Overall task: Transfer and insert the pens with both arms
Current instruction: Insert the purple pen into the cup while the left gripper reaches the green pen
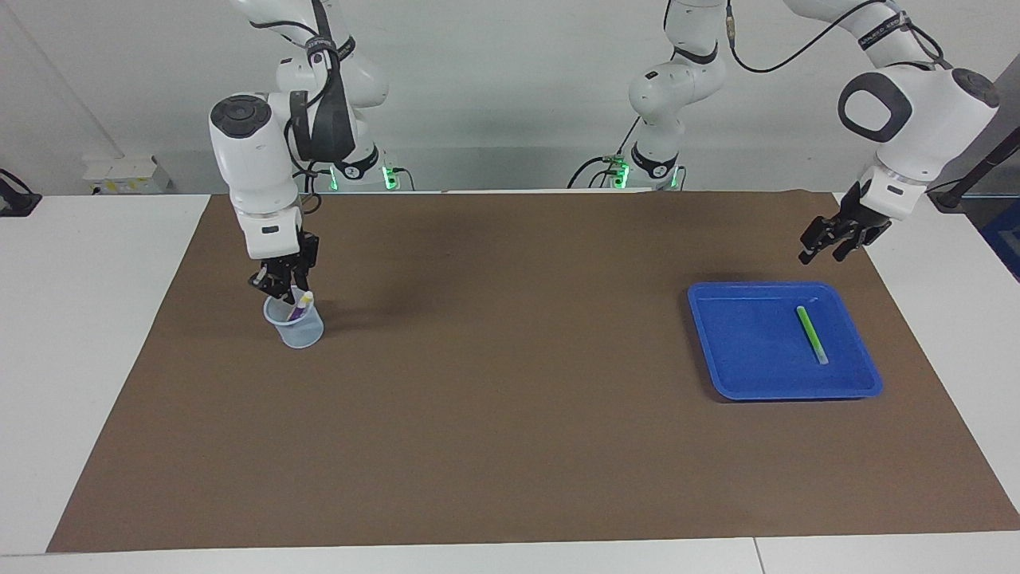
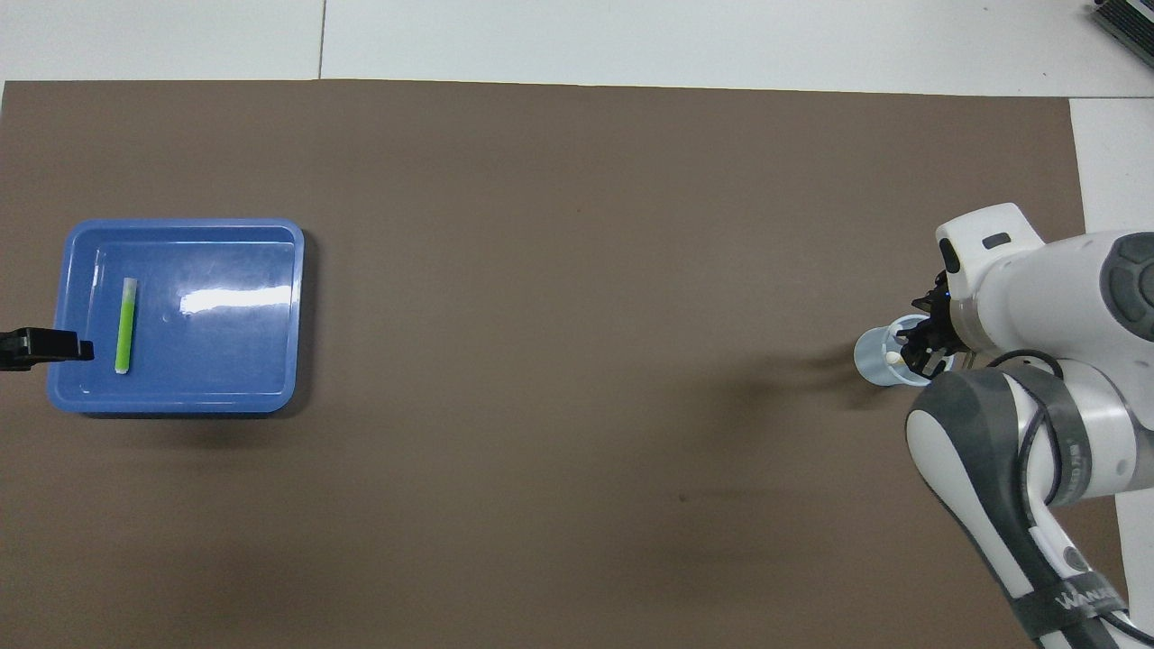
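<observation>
The clear plastic cup's opening (image 2: 894,340) is wider than the light green pen (image 2: 126,326), so I expect the pen will lean against the cup's rim when I put it in.
A clear plastic cup (image 1: 299,331) (image 2: 874,361) stands on the brown mat toward the right arm's end of the table. A purple pen (image 1: 300,305) with a pale cap leans in it. My right gripper (image 1: 280,288) (image 2: 920,347) hangs just over the cup's rim, right at the pen's upper end; whether it still holds the pen does not show. A light green pen (image 1: 812,335) (image 2: 126,324) lies flat in the blue tray (image 1: 749,343) (image 2: 225,361). My left gripper (image 1: 825,253) (image 2: 45,347) hovers open and empty above the tray's edge at the left arm's end.
The brown mat (image 1: 510,414) covers most of the white table. My two white arms with green-lit bases (image 1: 673,88) (image 1: 358,159) stand at the robots' edge of the table.
</observation>
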Controlling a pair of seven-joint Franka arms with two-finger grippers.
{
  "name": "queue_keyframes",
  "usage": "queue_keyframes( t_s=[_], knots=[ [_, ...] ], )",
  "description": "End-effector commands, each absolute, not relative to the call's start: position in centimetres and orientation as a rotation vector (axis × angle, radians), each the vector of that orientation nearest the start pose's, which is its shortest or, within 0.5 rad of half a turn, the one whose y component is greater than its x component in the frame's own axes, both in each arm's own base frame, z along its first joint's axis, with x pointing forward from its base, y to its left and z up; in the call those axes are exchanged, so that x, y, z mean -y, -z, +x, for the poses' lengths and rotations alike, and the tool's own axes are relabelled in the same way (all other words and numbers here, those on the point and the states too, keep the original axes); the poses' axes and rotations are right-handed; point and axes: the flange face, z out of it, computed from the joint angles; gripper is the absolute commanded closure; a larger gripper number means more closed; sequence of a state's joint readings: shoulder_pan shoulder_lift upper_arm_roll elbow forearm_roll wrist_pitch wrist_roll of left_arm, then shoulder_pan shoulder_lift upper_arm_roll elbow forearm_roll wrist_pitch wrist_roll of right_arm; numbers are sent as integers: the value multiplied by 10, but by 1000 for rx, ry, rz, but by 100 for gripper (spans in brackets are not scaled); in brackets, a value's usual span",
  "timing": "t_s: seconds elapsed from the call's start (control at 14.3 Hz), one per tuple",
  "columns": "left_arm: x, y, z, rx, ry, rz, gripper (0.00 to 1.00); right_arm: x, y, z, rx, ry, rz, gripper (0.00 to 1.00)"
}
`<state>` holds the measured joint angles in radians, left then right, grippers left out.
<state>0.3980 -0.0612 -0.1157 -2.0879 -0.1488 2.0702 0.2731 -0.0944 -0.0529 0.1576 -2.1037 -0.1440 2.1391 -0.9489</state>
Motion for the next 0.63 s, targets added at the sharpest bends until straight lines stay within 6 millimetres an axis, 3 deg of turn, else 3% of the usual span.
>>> queue_keyframes(
  t_s=[0.0, 0.28, 0.56],
  knots=[
    [-149, -429, 532, 52, 167, -3238, 19, -24, -454, 532, 1723, 23, -2822, 0],
    [-158, -398, 547, -36, 202, -3215, 20, -44, -487, 536, 1657, 33, -2802, 0],
    [-167, -361, 561, -80, 227, -3192, 20, -76, -485, 528, 1436, 52, -2804, 0]
  ],
)
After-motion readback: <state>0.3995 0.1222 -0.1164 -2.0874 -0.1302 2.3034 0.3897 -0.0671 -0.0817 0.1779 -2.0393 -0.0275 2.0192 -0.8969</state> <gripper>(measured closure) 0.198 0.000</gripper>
